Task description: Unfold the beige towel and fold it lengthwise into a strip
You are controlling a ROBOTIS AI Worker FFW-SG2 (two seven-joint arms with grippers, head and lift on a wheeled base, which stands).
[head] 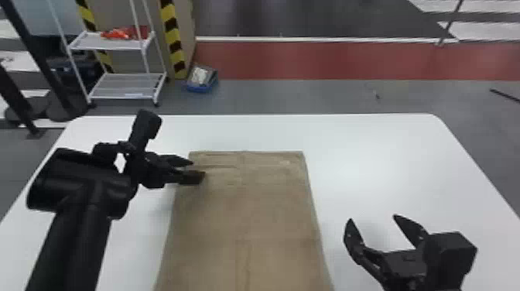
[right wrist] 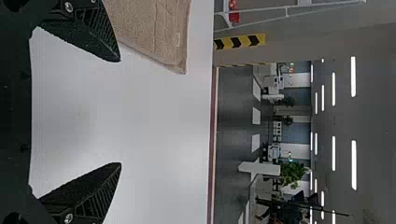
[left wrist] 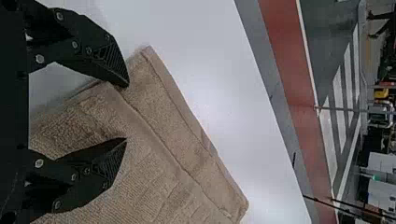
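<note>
The towel should swing crosswise and ripple into folds when the robot pulls the beige towel's other end (head: 243, 277), since the robot's left gripper is at its thin far corner (head: 195, 159).
The beige towel (head: 247, 216) lies flat on the white table, running from mid-table down to the bottom edge in the head view. My left gripper (head: 198, 169) is over its far left corner, fingers parted. In the left wrist view that gripper (left wrist: 127, 112) stands open above the towel (left wrist: 177, 158), near its edge. Off the towel's right side, my right gripper (head: 373, 224) is wide open with nothing between its fingers. The right wrist view has the same gripper (right wrist: 120, 112) over bare table and the towel's corner (right wrist: 173, 51) beyond one finger.
The white table (head: 371, 154) extends on both sides of the towel. Past its far edge stand a white shelf rack (head: 127, 87) and a blue box (head: 202, 79) on the floor.
</note>
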